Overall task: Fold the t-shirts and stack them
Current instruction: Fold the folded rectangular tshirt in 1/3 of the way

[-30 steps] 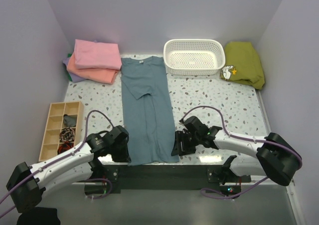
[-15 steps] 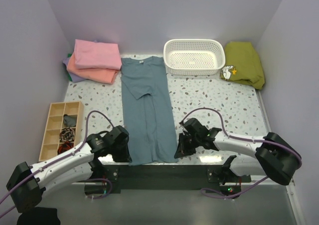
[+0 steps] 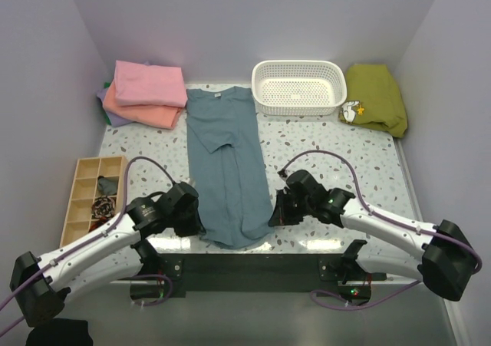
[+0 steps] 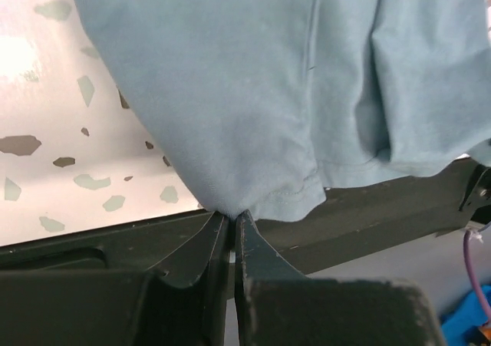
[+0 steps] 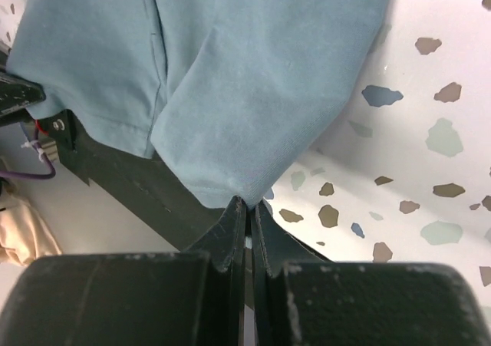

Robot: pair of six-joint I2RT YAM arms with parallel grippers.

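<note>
Both hem corners [image 3: 265,226] are in the robot's grippers, so the right gripper should go on carrying its corner toward the neck label until the hem lies across the t-shirt's middle [image 3: 228,156].
A blue-grey t-shirt [image 3: 227,162] lies lengthwise down the middle of the table, folded narrow, its white neck label at the far end. My left gripper [image 3: 198,228] is shut on its near left hem corner [image 4: 230,208]. The near right hem corner [image 5: 247,194] is pinched in my right gripper [image 3: 273,217], also shut. Both corners are lifted off the table, and the hem sags between them just short of the dark front edge. A pile of folded t-shirts [image 3: 146,94], pink over salmon-orange over lavender, rests at the far left.
A white perforated basket [image 3: 299,87] stands at the back centre. An olive-green garment [image 3: 376,97] lies at the back right. A wooden compartment tray [image 3: 93,199] with small items sits at the left edge. The dark mounting bar [image 3: 253,269] runs along the near edge.
My right gripper closed on the shirt's near right corner. Both grippers have since risen and moved a little away from the near edge, lifting the hem into a sagging curve.
</note>
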